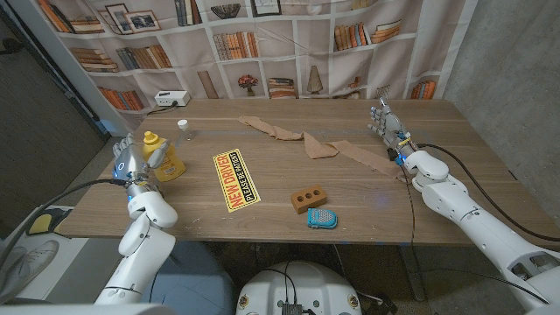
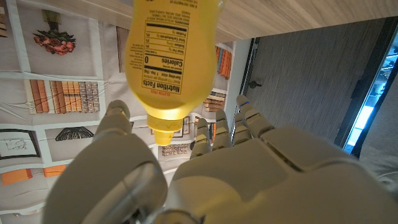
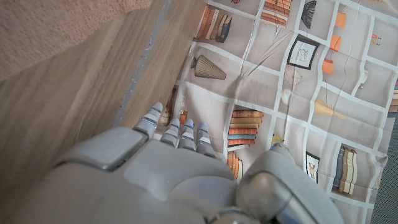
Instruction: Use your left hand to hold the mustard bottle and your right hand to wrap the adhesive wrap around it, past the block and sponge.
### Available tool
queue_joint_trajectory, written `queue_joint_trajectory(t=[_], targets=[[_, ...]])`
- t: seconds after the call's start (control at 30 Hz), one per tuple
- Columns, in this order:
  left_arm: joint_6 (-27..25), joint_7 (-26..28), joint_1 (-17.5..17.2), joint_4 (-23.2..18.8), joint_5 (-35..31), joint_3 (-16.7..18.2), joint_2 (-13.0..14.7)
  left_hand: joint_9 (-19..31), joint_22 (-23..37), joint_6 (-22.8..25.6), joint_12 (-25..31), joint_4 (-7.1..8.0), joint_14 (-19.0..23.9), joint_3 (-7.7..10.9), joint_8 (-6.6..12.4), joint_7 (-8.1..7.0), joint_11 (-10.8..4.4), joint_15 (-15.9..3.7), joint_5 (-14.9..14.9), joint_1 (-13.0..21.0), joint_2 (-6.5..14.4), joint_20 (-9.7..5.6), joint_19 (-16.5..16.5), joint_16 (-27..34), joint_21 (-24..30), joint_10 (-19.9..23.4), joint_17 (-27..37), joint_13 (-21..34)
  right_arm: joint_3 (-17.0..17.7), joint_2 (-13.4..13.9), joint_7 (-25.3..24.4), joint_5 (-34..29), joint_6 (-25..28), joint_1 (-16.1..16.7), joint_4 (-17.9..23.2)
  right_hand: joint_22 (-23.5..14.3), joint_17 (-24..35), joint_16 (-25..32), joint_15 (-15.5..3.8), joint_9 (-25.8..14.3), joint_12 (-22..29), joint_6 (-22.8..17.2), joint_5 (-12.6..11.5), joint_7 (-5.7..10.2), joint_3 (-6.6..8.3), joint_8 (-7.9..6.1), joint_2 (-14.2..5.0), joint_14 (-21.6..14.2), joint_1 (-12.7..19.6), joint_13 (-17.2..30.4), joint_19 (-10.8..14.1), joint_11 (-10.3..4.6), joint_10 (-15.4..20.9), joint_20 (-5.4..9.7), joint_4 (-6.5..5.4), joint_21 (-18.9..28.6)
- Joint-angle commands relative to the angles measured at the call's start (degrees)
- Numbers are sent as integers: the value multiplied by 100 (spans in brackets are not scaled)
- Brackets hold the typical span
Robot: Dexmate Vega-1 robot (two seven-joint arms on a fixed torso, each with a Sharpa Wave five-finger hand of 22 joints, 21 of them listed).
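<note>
My gripper will lift the mustard bottle (image 1: 171,163) and tip it sideways. The bottle should stay sealed, because the yellow cap (image 1: 151,138) is closed on top.
The yellow mustard bottle (image 1: 164,155) stands upright at the table's left side. My left hand (image 1: 129,160) is just beside it on its left, fingers apart. In the left wrist view the bottle (image 2: 174,56) sits between the thumb and the fingers (image 2: 242,124), and I see no clear contact. The tan adhesive wrap (image 1: 315,144) lies in a long strip across the middle and far right of the table. My right hand (image 1: 388,124) hovers open near the wrap's right end, holding nothing. The wrap (image 3: 56,25) shows close to that hand in the right wrist view.
A brown block (image 1: 309,199) and a blue sponge (image 1: 321,219) lie near the front edge at the middle. A yellow "NEW DRIVER" sign (image 1: 234,179) lies flat between the bottle and the block. A small white-capped item (image 1: 184,127) stands behind the bottle.
</note>
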State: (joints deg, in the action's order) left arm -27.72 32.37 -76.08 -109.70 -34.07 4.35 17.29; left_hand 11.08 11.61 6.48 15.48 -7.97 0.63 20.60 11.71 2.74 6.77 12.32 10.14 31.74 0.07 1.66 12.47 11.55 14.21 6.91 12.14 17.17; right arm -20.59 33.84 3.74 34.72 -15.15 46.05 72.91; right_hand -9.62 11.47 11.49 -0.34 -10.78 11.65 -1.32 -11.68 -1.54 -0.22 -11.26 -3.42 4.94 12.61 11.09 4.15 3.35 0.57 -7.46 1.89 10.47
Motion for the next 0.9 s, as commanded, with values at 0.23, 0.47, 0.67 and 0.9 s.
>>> queue_joint_trajectory(t=[0.23, 0.47, 0.67, 0.9], targets=[[61, -34, 115, 154, 38, -57, 0, 15, 16, 46, 38, -3, 270, -43, 34, -28, -60, 57, 22, 11, 64, 62, 41, 88, 41, 33, 28, 24, -28, -28, -2, -18, 34, -60, -63, -16, 1, 14, -12, -23, -4, -36, 9, 1, -4, -14, -28, 23, -19, 24, -12, -9, 8, -20, 34, 37], [113, -48, 172, 235, 50, -98, 5, 17, 23, 30, 54, -10, 471, -59, 29, -51, -188, 47, 22, 10, 62, 115, 55, 154, 58, 57, 44, 34, -28, -37, -38, -27, 50, -63, -72, -16, 1, 13, -12, -24, -3, -36, 10, 2, -4, -13, -29, 25, -20, 24, -13, -2, 10, -24, 36, 36], [116, -78, 205, 280, 60, -129, -5, 19, 28, 16, 70, -35, 643, -71, 25, -98, -274, -5, 23, 36, 43, 164, 61, 200, 69, 89, 43, 43, -32, -31, -28, -33, 48, -70, -89, -16, 1, 15, -13, -24, -2, -37, 10, -2, -4, -13, -30, 20, -21, 24, -15, -4, 12, -25, 38, 35], [130, -59, 224, 316, 63, -141, -26, 20, 33, -12, 71, -47, 712, -81, 15, -129, -308, -90, 23, 51, 29, 202, 68, 210, 78, 90, 41, 50, -22, -21, -44, -26, 74, -74, -83, -16, 1, 14, -12, -24, 0, -35, 10, -1, -4, -12, -32, 22, -23, 24, -15, 9, 17, -22, 39, 35]])
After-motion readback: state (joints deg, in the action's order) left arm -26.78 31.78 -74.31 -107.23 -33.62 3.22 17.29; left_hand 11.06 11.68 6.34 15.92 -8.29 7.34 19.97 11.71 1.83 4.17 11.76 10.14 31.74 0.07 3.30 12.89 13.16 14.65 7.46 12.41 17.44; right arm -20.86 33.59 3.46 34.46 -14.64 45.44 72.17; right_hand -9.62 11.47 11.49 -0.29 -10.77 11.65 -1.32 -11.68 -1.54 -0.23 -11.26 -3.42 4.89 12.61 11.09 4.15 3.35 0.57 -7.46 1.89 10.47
